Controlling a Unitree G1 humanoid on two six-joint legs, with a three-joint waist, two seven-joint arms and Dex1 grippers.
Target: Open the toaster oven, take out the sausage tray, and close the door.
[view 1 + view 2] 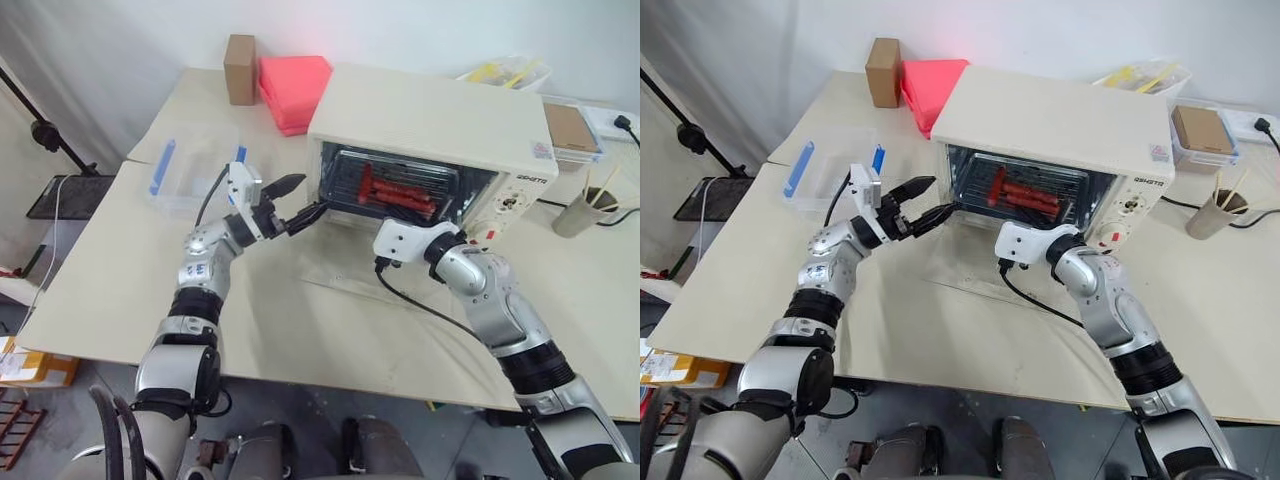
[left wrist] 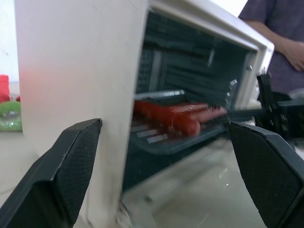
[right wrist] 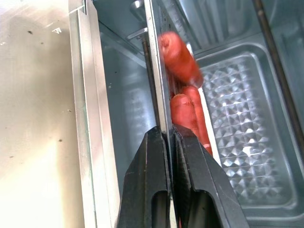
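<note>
The sausage tray (image 1: 393, 187) will stay stiff with the sausages on it when I carry it by one side, because it has a raised rim and ribbed bottom (image 1: 344, 181).
The cream toaster oven (image 1: 430, 120) stands at the back of the table with its glass door (image 1: 335, 265) folded down flat in front of it. Inside lies the sausage tray (image 1: 400, 195), a silvery ribbed pan (image 3: 237, 142) with several red sausages (image 3: 183, 61) directly on it. My right gripper (image 3: 169, 133) is shut on the tray's thin front rim, over the lowered door. My left gripper (image 1: 312, 193) is open at the oven's front left corner, its fingers (image 2: 71, 161) spread wide, one beside the oven's side wall and nothing between them.
A clear plastic box with blue clips (image 1: 185, 170) sits left of my left arm. A pink stack (image 1: 295, 85) and a cardboard box (image 1: 240, 68) lie behind it. A cup of sticks (image 1: 585, 210) stands right of the oven. A person (image 2: 280, 42) stands beyond the table.
</note>
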